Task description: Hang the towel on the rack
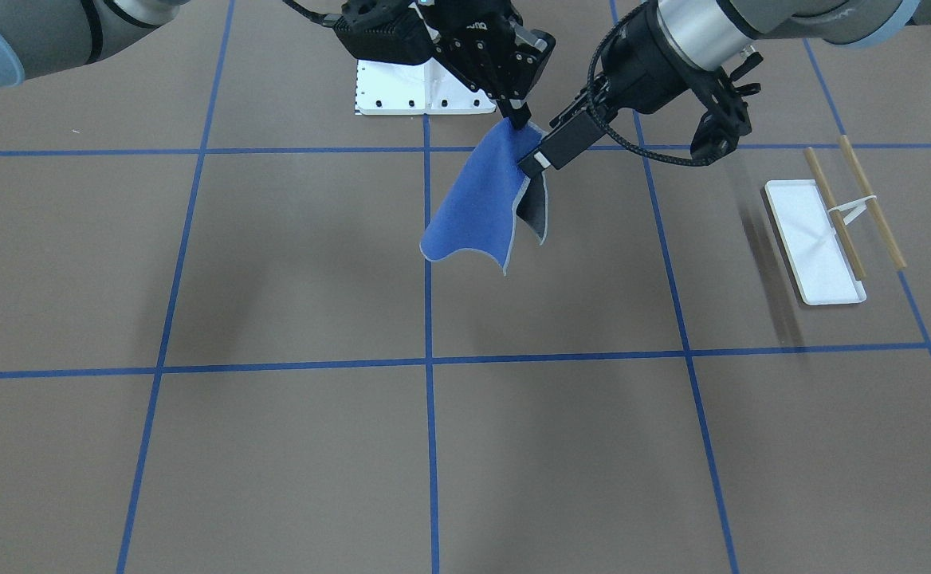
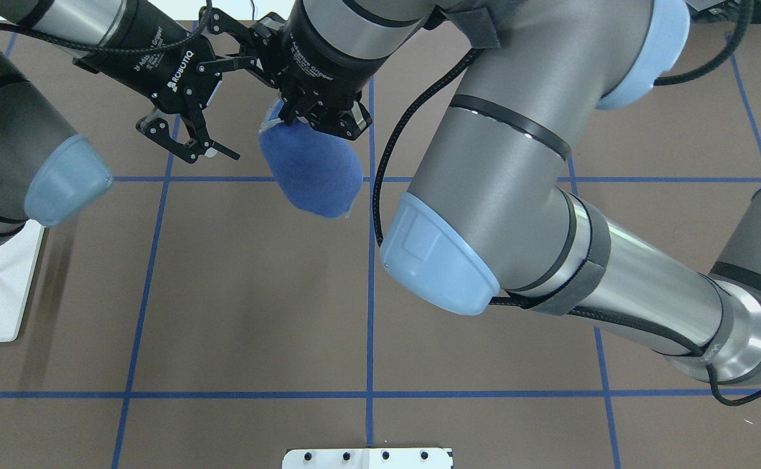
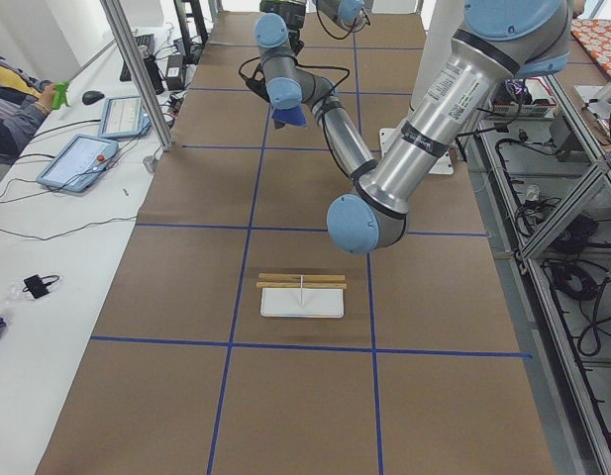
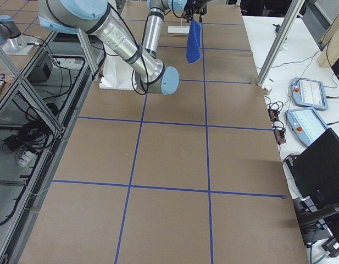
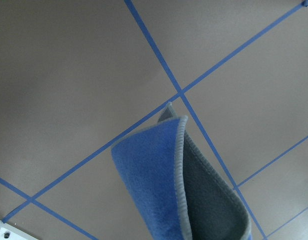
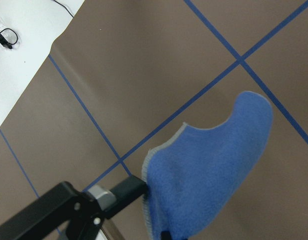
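My gripper will lower the towel point(image 1: 479, 201), which will then fold over the wooden rods and hang crooked, because the lower corners point(image 1: 505, 269) hang limp at uneven heights.
The towel point(image 1: 473, 203), blue on one face and grey on the other, hangs in the air above the table's middle; it also shows in the overhead view point(image 2: 312, 169) and both wrist views point(image 5: 158, 185) point(image 6: 208, 170). My right gripper point(image 1: 517, 119) is shut on its top corner. My left gripper point(image 1: 621, 155) is open wide, with one finger point(image 6: 119, 192) touching the towel's upper edge. The rack point(image 1: 816, 239), a white tray with two wooden rods, stands on the table on my left side, well apart from the towel, and shows in the left side view point(image 3: 302, 297).
The white bolted pedestal plate point(image 1: 426, 92) lies at the table's edge by my base. Blue tape lines cross the brown table. A side table with tablets point(image 3: 87, 148) and a metal post point(image 3: 137, 69) stand along the near edge.
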You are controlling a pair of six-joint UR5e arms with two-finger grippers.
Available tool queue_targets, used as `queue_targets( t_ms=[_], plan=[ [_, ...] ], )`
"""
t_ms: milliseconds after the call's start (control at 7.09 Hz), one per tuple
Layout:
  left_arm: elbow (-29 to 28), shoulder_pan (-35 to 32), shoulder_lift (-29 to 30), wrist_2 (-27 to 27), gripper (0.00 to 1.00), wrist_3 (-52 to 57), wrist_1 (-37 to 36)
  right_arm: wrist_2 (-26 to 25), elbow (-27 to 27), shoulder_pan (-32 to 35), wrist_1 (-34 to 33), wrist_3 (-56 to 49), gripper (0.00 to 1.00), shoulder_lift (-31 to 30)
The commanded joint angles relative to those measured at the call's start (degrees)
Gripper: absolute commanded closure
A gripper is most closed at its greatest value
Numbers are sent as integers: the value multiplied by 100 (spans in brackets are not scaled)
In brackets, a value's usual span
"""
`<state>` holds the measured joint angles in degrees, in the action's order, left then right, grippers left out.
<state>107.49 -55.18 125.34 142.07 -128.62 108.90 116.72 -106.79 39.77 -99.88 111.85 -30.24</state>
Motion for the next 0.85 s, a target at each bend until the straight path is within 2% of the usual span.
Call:
queue_targets(
  t_ms=[0,705],
  plan=[
    [-9,-54,8,-4,2,-57,95,-35,-264,-108,-137,-14,100,-105],
    [-18,42,79,5,2,-84,96,-62,-176,-197,-102,-49,100,97]
  ],
)
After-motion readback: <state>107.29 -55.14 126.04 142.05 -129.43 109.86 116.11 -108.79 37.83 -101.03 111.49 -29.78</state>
